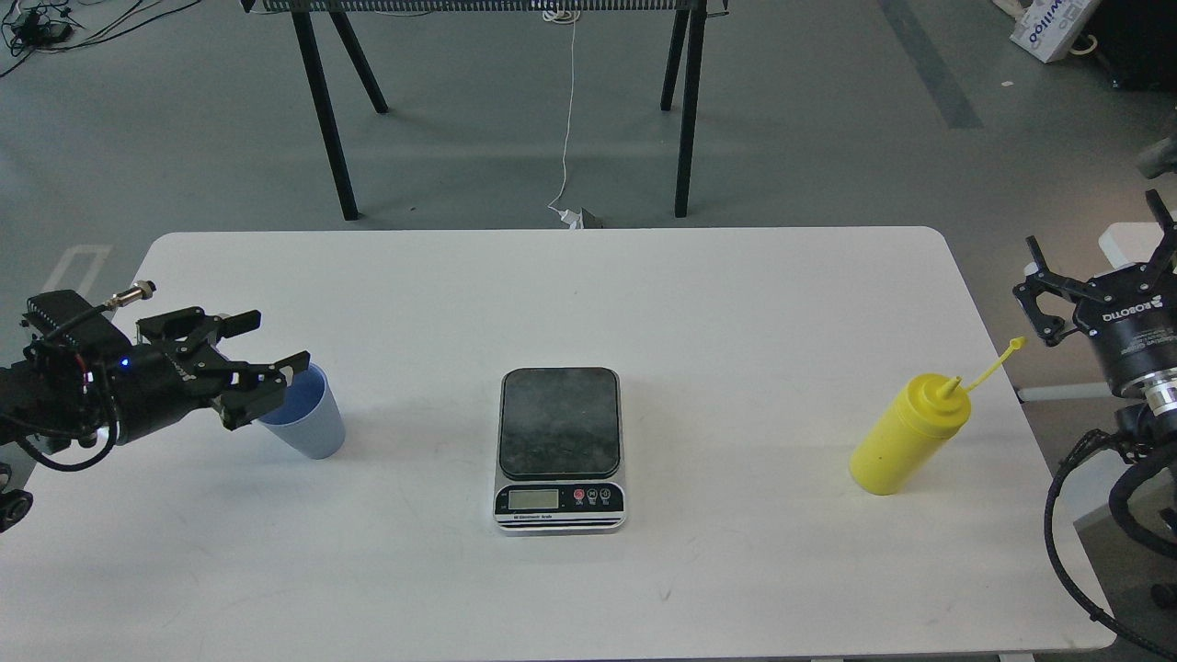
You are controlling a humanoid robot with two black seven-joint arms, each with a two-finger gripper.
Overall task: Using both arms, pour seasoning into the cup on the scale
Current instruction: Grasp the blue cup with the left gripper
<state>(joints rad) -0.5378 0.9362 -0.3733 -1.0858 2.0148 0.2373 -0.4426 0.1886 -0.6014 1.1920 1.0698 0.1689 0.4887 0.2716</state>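
I expect the light-blue cup (316, 430) to be empty while I carry it to the scale, because the cup's clean inside (302, 395) can be seen below the cup's rim.
The light-blue cup (308, 425) stands upright on the white table (552, 294), left of centre. My left gripper (265, 350) is open, lying sideways just left of the cup, with its near finger over the cup's rim. The scale (560, 447) sits in the middle of the table with nothing on its dark plate. The yellow seasoning bottle (908, 434) stands at the right, its tethered cap sticking out to the upper right. My right gripper (1099, 241) is open, off the table's right edge, above and right of the bottle.
A black trestle stand (497, 92) is on the floor behind the table. A white cable (568, 119) hangs down to the floor there. My right arm's black cabling (1076, 515) loops beside the table's right edge.
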